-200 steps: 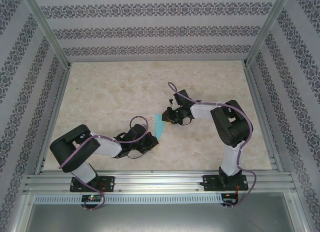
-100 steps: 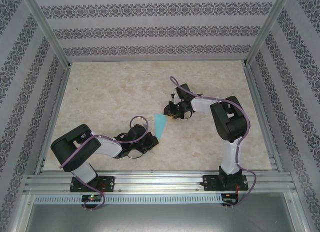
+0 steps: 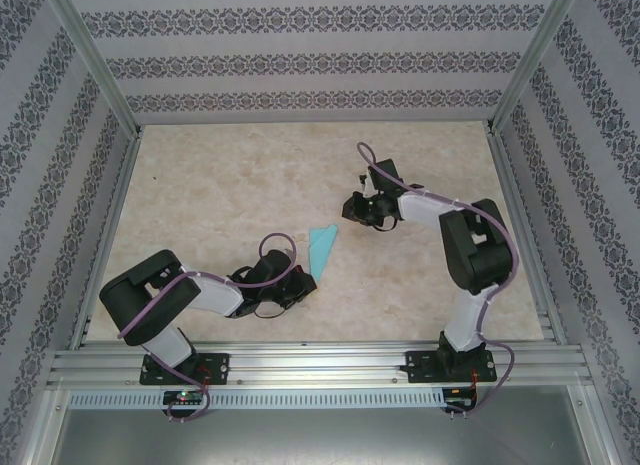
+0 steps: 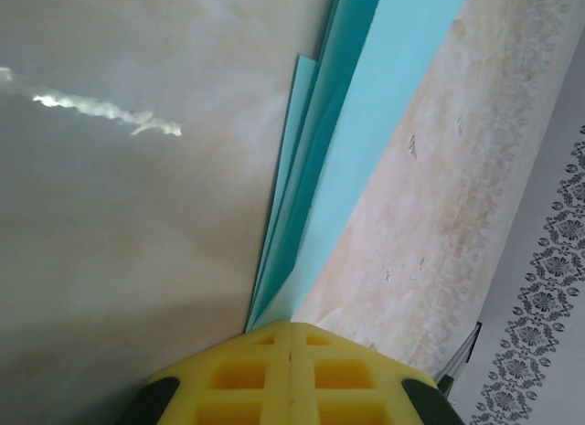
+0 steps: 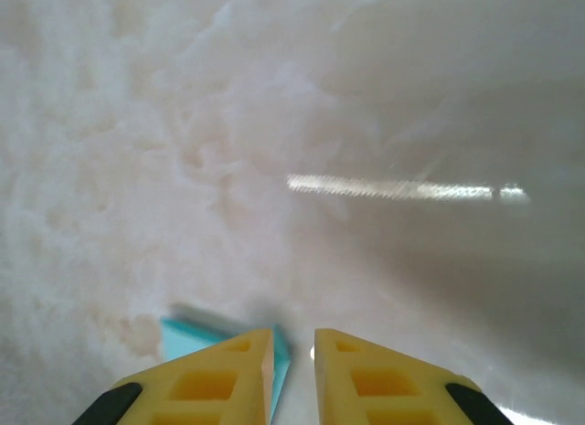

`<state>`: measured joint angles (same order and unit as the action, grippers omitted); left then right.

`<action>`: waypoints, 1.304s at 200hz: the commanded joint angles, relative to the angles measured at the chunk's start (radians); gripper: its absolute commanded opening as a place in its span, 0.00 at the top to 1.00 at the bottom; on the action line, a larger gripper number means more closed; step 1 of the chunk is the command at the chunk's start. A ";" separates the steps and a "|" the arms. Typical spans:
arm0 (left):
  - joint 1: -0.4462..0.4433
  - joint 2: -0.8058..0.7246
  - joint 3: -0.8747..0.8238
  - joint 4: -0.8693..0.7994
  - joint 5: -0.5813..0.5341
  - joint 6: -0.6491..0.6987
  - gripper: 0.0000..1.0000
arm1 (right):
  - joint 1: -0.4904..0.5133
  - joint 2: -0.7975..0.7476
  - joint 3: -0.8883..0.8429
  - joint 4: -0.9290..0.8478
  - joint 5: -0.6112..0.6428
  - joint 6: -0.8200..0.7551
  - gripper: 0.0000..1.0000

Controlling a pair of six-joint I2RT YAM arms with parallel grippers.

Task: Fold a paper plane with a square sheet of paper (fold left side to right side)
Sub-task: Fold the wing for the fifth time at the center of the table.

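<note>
The paper plane's layers (image 4: pixel 315 142) spread apart and my left gripper holds only the plane's point, so next my right gripper comes back over the wide end (image 3: pixel 322 234).
The paper plane (image 3: pixel 322 247) is a slim teal-blue dart lying on the table between the two arms, its point toward the near side. My left gripper (image 3: pixel 306 281) is shut on that point. In the left wrist view the yellow fingertips (image 4: pixel 265 352) meet, with the gripper (image 4: pixel 291 324) at the spot where the paper plane's (image 4: pixel 366 123) layers fan out. My right gripper (image 3: pixel 353 207) hovers up and to the right of the paper, apart from it. Its jaws (image 5: pixel 294 338) stand a little open with nothing between them. A teal corner of the paper plane (image 5: pixel 187 338) shows behind its left finger.
The beige marbled table (image 3: pixel 220 185) is closed in by patterned walls (image 3: pixel 300 60) on three sides. A metal rail (image 3: pixel 320 365) runs along the near edge, where the arm bases sit.
The right gripper has let go of the paper's far end, opened slightly and moved up and to the right. The paper now lies wider and flatter. The left arm has not moved.
</note>
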<state>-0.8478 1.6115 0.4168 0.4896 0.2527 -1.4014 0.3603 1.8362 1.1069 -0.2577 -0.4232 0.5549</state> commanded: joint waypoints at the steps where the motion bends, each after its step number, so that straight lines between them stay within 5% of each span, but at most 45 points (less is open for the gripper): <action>1: -0.022 0.015 -0.034 -0.198 -0.003 0.000 0.99 | 0.050 -0.095 -0.075 0.070 -0.049 0.044 0.79; 49: -0.022 0.016 -0.022 -0.201 0.003 0.007 0.99 | 0.163 -0.026 -0.135 0.211 -0.065 0.151 0.79; 174: 0.029 -0.080 0.183 -0.405 0.017 0.175 0.94 | 0.169 0.107 -0.087 0.074 0.036 0.074 0.80; 261: 0.090 0.119 0.339 -0.352 0.100 0.250 0.97 | 0.172 0.119 -0.077 0.046 0.044 0.069 0.79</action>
<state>-0.7715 1.6833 0.7353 0.1226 0.3107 -1.1999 0.5297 1.9114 1.0321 -0.1398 -0.4374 0.6521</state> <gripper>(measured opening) 0.059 0.205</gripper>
